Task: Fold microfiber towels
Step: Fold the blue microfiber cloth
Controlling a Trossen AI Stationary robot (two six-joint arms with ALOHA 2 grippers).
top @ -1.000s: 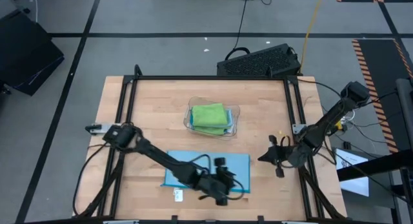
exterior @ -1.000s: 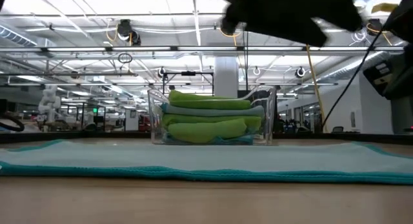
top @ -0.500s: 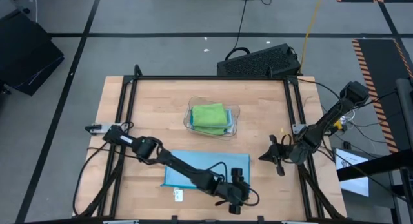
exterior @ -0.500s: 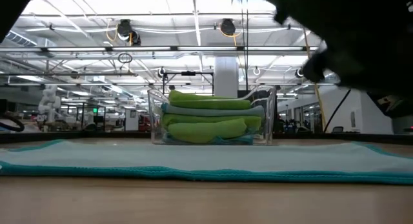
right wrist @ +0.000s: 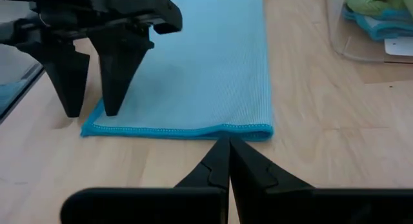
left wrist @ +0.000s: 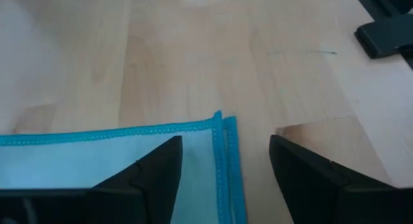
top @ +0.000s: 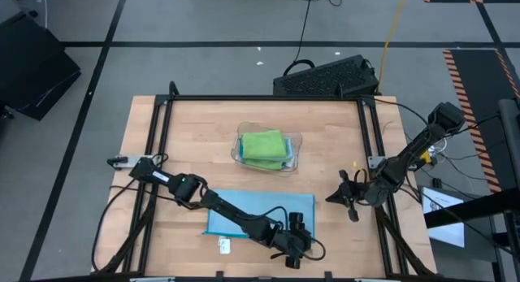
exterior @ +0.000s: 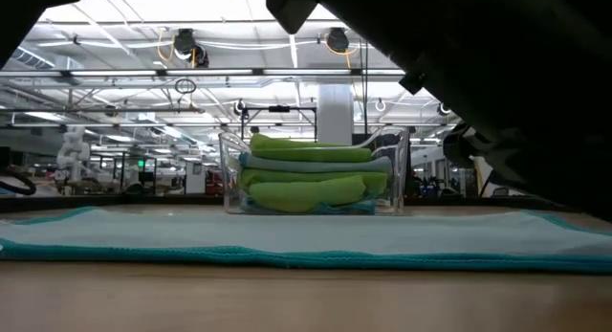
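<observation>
I should pinch that far corner point(top: 313, 195) of the towel with my right gripper before both grippers lift the towel, since it lies free and my left gripper is at the towel's near corner point(left wrist: 223, 122).
A light blue microfiber towel point(top: 260, 213) lies flat on the table's near half, folded double, with two stitched edges showing at its near right corner point(left wrist: 219, 124). My left gripper point(top: 296, 251) stands open at that corner, pointing down at a slant. One finger point(right wrist: 116, 75) is over the cloth and the other point(right wrist: 64, 82) is over bare wood beside it. My right gripper point(top: 329, 199) is shut and waits at the table's right side, off the towel. More folded towels, lime green and light blue, lie stacked in the clear tray point(top: 294, 144). My left gripper straddles the towel's near right corner point(right wrist: 87, 128) from above, its jaws apart. Whether the fingertip over the cloth touches it, I cannot tell.
The clear tray point(exterior: 229, 169) stands at the table's middle, beyond the towel. A small white tag point(top: 224, 245) lies on the wood near the towel's near edge. A black frame point(top: 162, 136) runs round the tabletop. Bare wood shows at the far left and far right.
My left gripper has gone down and toward the table's right and near edges, from above the towel's near edge to its near right corner. The towel has stayed flat where it was.
</observation>
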